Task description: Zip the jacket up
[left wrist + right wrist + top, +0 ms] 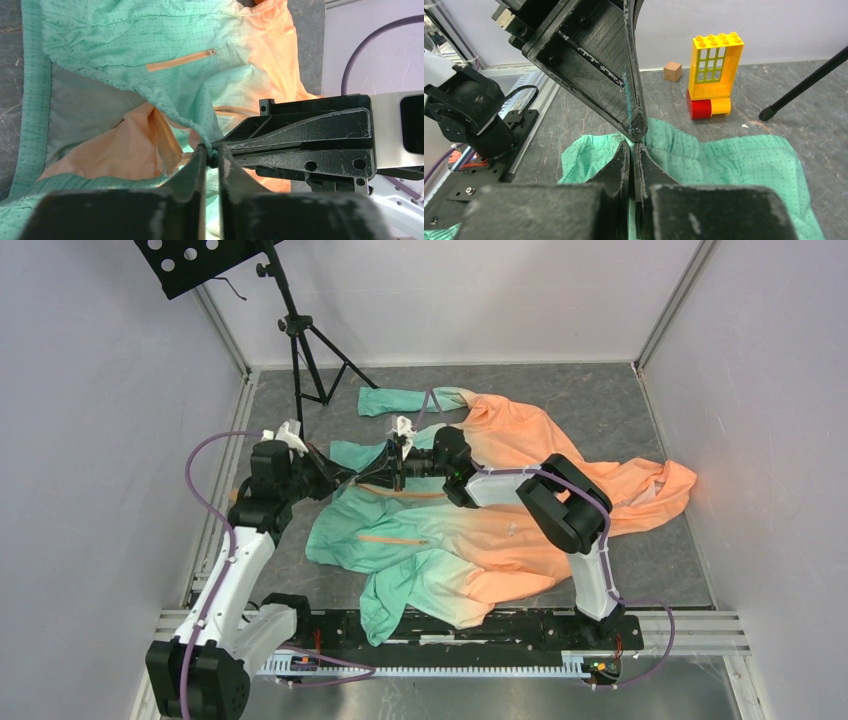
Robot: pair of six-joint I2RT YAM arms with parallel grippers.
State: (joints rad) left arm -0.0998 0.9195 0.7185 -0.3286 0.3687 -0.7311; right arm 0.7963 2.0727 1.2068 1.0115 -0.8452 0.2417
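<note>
My right gripper needs to open and take the slider's pull tab before I zip, because it is pinching the green edge (204, 131) beside my left gripper's fingers.
The jacket (500, 530) lies crumpled on the grey floor, mint green on the left and peach orange on the right. Both grippers meet at its green edge at the far left. My left gripper (347, 478) is shut on a bunched bit of that green edge (212, 150). My right gripper (386, 476) is shut on the green fabric (633, 145) right beside it. Its fingers (300, 135) come in from the right, tip to tip with the left fingers (614, 75). An orange pocket zip (182, 59) shows closed. The front zipper's slider is hidden.
A black music-stand tripod (300, 350) stands at the back left, with one leg (804, 85) close to the jacket. A yellow, red and orange block tower (713, 75) and a small wooden cube (672, 70) stand beyond the hem. Walls enclose the area. A rail (450, 635) runs along the near edge.
</note>
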